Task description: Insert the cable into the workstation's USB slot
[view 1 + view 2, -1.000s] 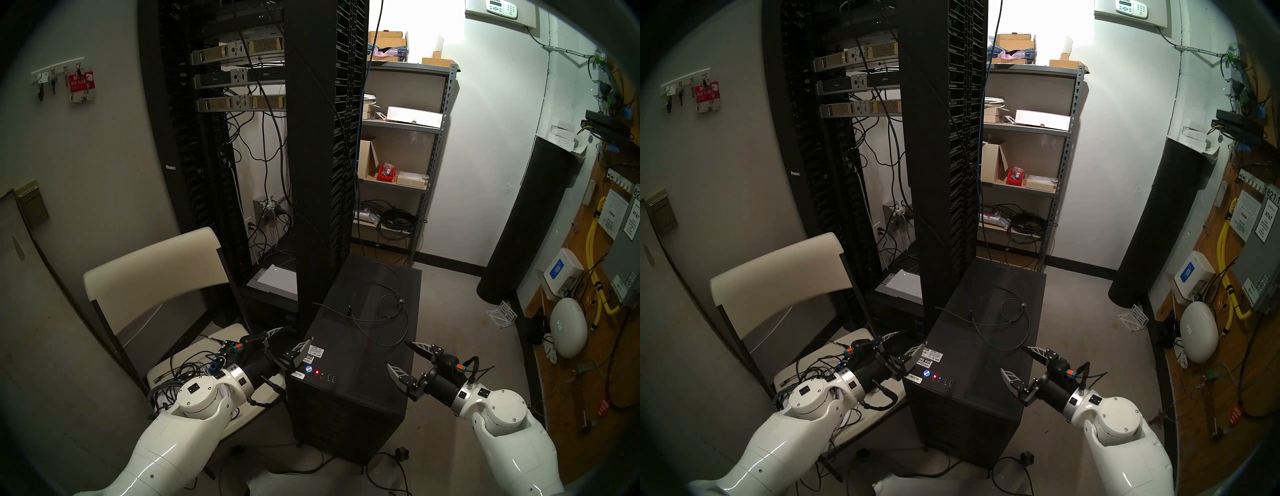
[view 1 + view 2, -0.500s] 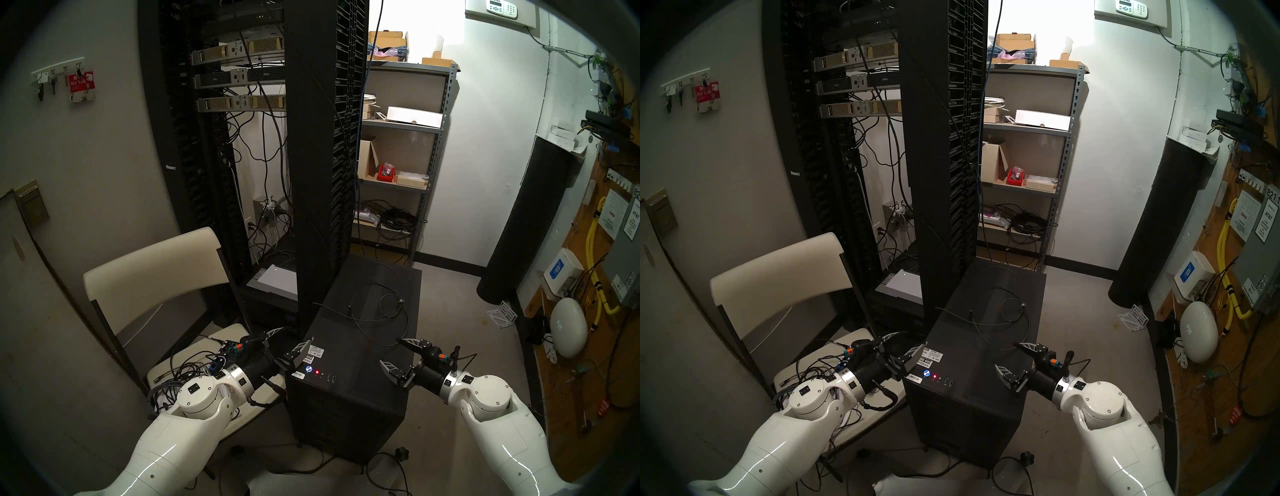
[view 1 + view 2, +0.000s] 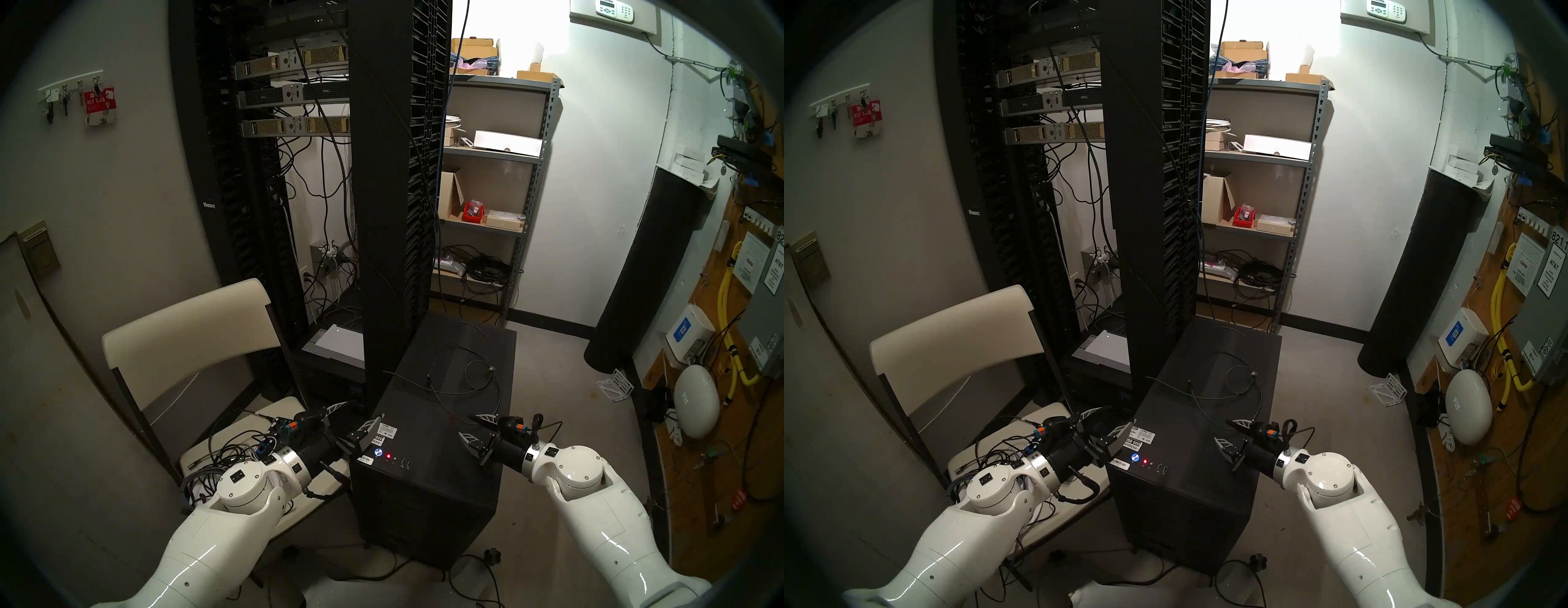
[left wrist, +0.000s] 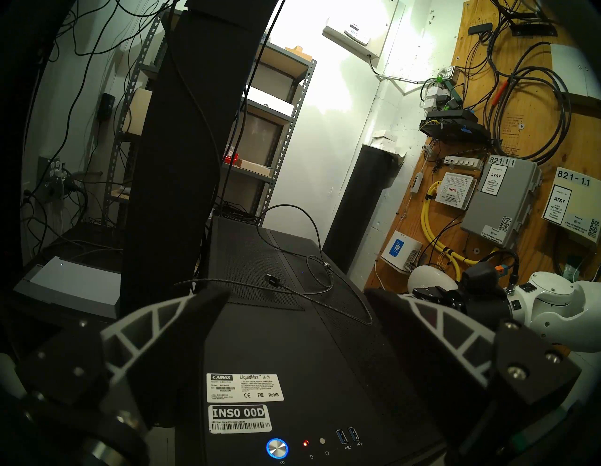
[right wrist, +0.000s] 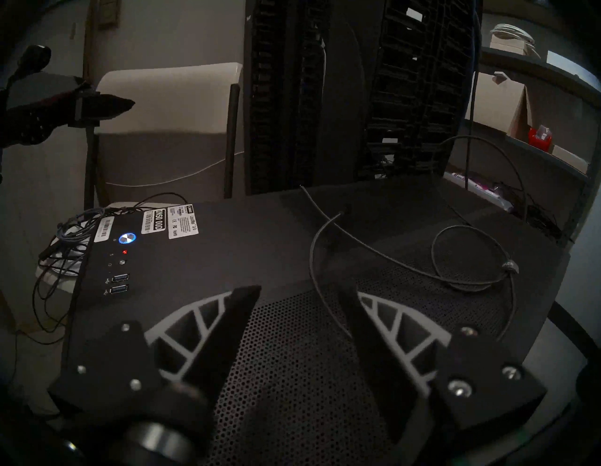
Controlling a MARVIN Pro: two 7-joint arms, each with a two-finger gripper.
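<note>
The thin dark cable [image 4: 299,292] will stay curled and springy when I lift its plug end, because the cable's loop rises up off the workstation [image 4: 308,219] by itself.
The workstation [image 3: 428,429] is a black tower with a mesh top, white stickers, a blue-lit button and a red LED. Its pair of USB slots [image 4: 341,436] [image 5: 120,278] sits at the near front edge. The thin dark cable [image 3: 492,369] [image 4: 325,289] lies looped on the top, its plug [image 4: 272,279] loose at mid-top. My right gripper [image 3: 469,428] [image 5: 297,291] hovers over the top's right side, jaws part-closed but still apart. The cable's near bend [image 5: 312,257] runs in beside its far finger. My left gripper [image 3: 367,408] [image 4: 297,293] stands open and empty at the workstation's front left corner.
The tall black server rack [image 3: 394,212] stands right behind the workstation's left side. A white chair [image 3: 186,331] on the left carries a heap of cords [image 3: 220,458]. A metal shelf [image 3: 488,191] and a black column [image 3: 636,276] stand behind. Cords trail on the floor [image 3: 479,564].
My right arm has moved left and in over the workstation's top towards the cable's near bend, and its jaws have narrowed. The left arm and the cable have stayed still.
</note>
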